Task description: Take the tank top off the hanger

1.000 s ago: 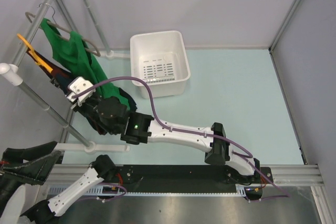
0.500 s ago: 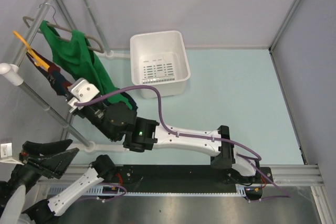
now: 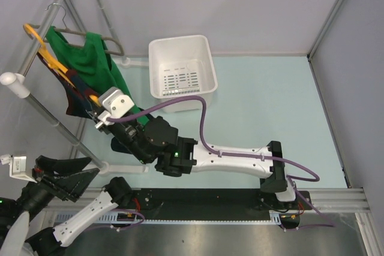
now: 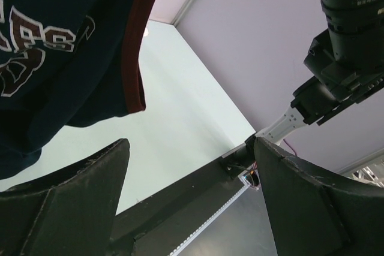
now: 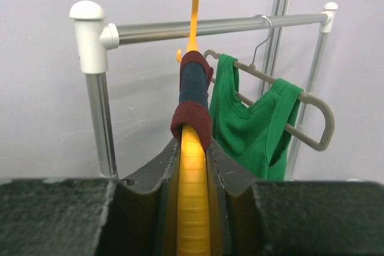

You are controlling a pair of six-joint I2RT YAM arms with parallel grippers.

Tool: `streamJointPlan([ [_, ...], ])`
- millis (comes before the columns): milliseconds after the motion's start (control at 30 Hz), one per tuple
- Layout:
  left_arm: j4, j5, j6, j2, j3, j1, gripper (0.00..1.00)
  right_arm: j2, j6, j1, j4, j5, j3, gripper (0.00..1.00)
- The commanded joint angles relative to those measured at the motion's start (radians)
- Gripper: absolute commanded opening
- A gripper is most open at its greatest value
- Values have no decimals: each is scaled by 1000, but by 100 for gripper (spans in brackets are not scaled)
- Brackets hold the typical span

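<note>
The orange hook is clear of the navy garment and the robot's right gripper has hold of its hanger (image 5: pixel 193 154), so the robot's left gripper should keep moving closer until it grips the hook (image 3: pixel 29 29).
The bright green tank top (image 3: pixel 90 64) hangs on the grey-beige hanger (image 3: pixel 112 44), whose wire hook sits on the rack rail at the upper left. The right wrist view shows the tank top (image 5: pixel 252 130) and the hanger (image 5: pixel 313 101) to the right of my fingers, untouched. My right gripper (image 3: pixel 99 111) (image 5: pixel 194 148) is shut on the end of the orange hanger (image 5: pixel 194 208) that carries the navy garment (image 3: pixel 75 97). My left gripper (image 3: pixel 93 167) (image 4: pixel 191 145) is open and holds nothing, low at the near left below the navy garment (image 4: pixel 54 58).
A white slotted basket (image 3: pixel 183 73) stands on the table behind the right arm. The metal rack rail (image 3: pixel 48 118) (image 5: pixel 198 26) with a white end cap (image 3: pixel 12 82) runs along the left side. The orange hanger (image 3: pixel 45 52) is held off the rail beside the green top.
My right gripper has moved up and to the right, lifting the orange hanger and navy garment with it. The left gripper has shifted right, further into view, still open.
</note>
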Motion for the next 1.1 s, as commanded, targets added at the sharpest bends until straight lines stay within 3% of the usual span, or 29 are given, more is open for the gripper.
streamJointPlan([
  [0, 43, 45, 20, 59, 4, -5, 90, -144, -38, 36, 190, 10, -83, 0],
  [567, 89, 112, 86, 126, 58, -6, 91, -395, -113, 108, 368, 70, -491, 0],
  [867, 297, 239, 163, 322, 147, -5, 90, -642, -58, 154, 323, 64, -750, 0],
  [1067, 400, 178, 213, 464, 270, -6, 94, -823, -10, 165, 259, 16, -927, 0],
])
